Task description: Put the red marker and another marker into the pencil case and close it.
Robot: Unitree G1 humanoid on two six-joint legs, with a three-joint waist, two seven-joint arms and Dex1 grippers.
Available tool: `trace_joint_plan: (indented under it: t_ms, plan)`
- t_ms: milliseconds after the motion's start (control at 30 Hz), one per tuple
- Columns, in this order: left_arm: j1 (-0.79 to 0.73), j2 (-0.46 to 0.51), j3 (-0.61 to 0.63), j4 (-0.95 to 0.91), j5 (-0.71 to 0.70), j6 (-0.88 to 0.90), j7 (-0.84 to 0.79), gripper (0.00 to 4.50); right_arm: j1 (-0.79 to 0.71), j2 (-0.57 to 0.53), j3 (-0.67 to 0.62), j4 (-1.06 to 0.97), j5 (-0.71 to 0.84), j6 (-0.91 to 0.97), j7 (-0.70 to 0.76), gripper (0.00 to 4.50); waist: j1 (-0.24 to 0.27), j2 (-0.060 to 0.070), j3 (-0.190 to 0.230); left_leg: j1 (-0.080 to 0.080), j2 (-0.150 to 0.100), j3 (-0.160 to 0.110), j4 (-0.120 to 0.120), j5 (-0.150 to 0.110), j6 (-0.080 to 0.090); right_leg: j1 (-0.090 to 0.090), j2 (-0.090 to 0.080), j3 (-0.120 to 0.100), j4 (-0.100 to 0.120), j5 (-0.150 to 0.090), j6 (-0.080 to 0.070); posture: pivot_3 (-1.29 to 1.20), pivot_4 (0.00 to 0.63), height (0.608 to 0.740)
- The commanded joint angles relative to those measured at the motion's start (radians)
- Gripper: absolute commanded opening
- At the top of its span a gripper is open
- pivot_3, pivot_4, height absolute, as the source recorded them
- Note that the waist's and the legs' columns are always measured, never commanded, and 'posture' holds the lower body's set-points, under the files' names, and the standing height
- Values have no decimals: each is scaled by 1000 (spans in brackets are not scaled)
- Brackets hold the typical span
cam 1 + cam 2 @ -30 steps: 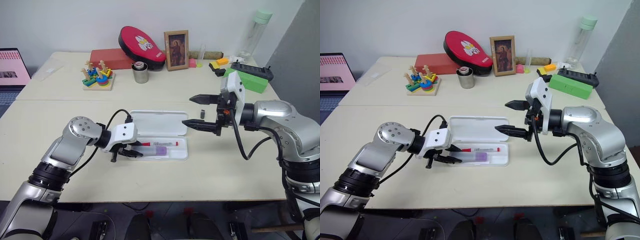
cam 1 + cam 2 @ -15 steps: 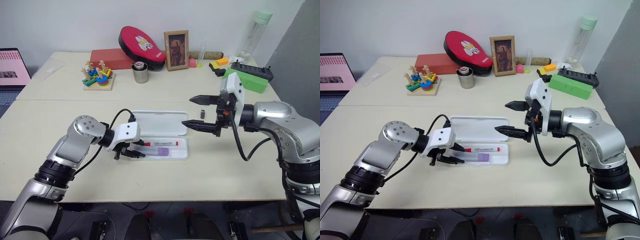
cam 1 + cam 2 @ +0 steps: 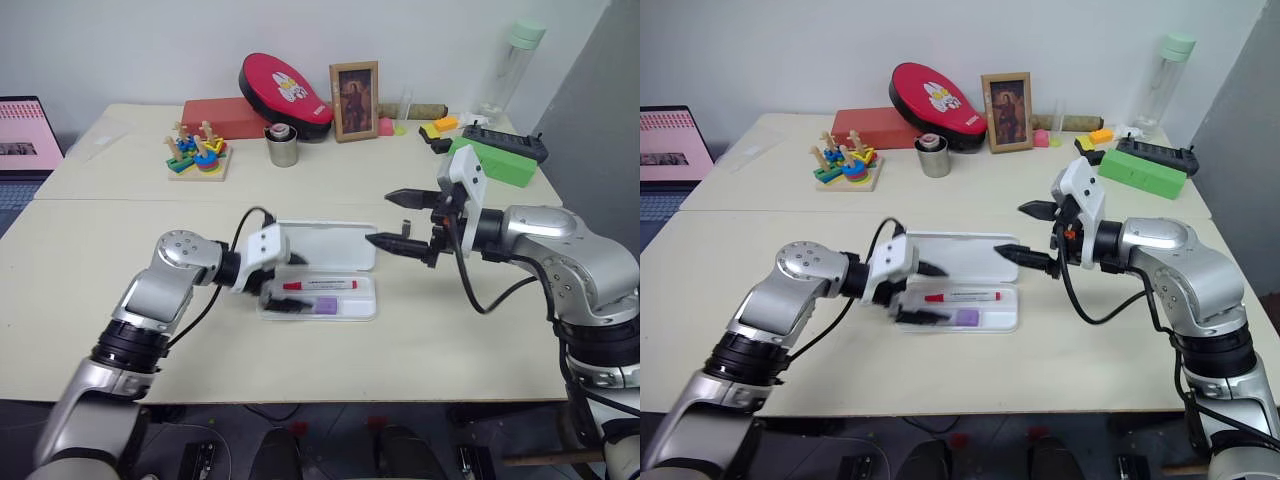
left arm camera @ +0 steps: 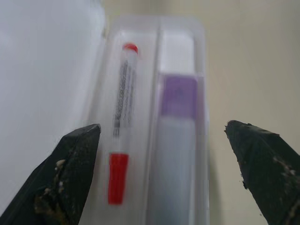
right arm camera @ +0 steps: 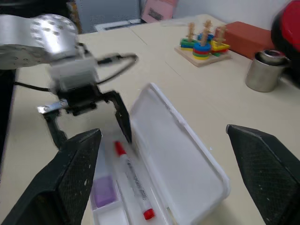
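The small dark piece is standing outside the pencil case. My left gripper should move away while my right gripper places the piece in the tray's empty end.
The pencil case lies open mid-table, its lid flat behind the tray. In the tray lie the red marker and the lavender marker, side by side. My left gripper is open at the tray's left end, one finger over the lid edge and one in front of the tray, holding nothing. The left wrist view looks along the red marker and the lavender marker between wide fingers. My right gripper is open and empty, hovering just off the lid's right end.
Along the back of the table stand a red oval case, a red box, a wooden stacking toy, a metal cup, a framed picture, a green box and a bottle. A laptop sits far left.
My left gripper has opened wide and moved right and up, to the tray's left end. My right gripper has edged slightly closer to the lid. Both markers stay in the tray.
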Motion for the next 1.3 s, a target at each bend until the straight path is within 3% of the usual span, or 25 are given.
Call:
trace_joint_plan:
  t_ms: [33, 200, 433, 667, 933, 1233, 1300]
  plan:
    - [4, -118, 99, -97, -71, 28, 192, 4482, -55, 76, -46, 92, -71, 75, -201, 4500, -1, 0, 0, 0, 0, 0, 0, 0, 0, 0, 0, 0, 0, 0, 0, 0, 150, 740]
    - [12, -276, 146, -135, -58, 14, 432, 4482, -90, 221, -54, 281, -221, 51, -473, 4500, -3, 0, 0, 1, 0, 0, 0, 0, 0, 0, 0, 0, 2, 0, 0, 0, 150, 740]
    - [34, -282, 98, -158, -57, 24, 465, 4482, -112, 370, -61, 554, -314, -92, -609, 4500, -5, 0, -1, 1, -1, 0, -1, 0, 0, 0, 0, 1, 1, 1, -1, 0, 150, 740]
    - [43, -271, 93, -167, -65, 22, 474, 4482, -166, 430, -81, 808, -365, -264, -663, 4500, -5, 1, -1, 1, -1, 0, -1, 0, 0, 0, 0, 1, 1, 1, -1, 0, 150, 740]
    - [46, -260, 100, -179, -73, 27, 479, 4500, -174, 434, -79, 841, -394, -311, -659, 2910, -6, 1, -1, 1, -1, 0, -2, 0, 0, 0, 0, 0, 1, 1, -1, 0, 150, 740]
    - [38, -255, 90, -168, -71, 22, 479, 4500, -172, 430, -83, 813, -403, -302, -646, 603, -6, 1, -1, 1, -1, 0, -2, 0, 0, 0, 0, 0, 1, 1, -1, 0, 150, 740]
    - [37, -254, 87, -166, -70, 21, 478, 4500, -170, 421, -86, 798, -406, -299, -638, 314, -6, 1, -1, 1, -1, 0, -2, 0, 0, 0, 0, 0, 1, 1, -1, 0, 150, 740]
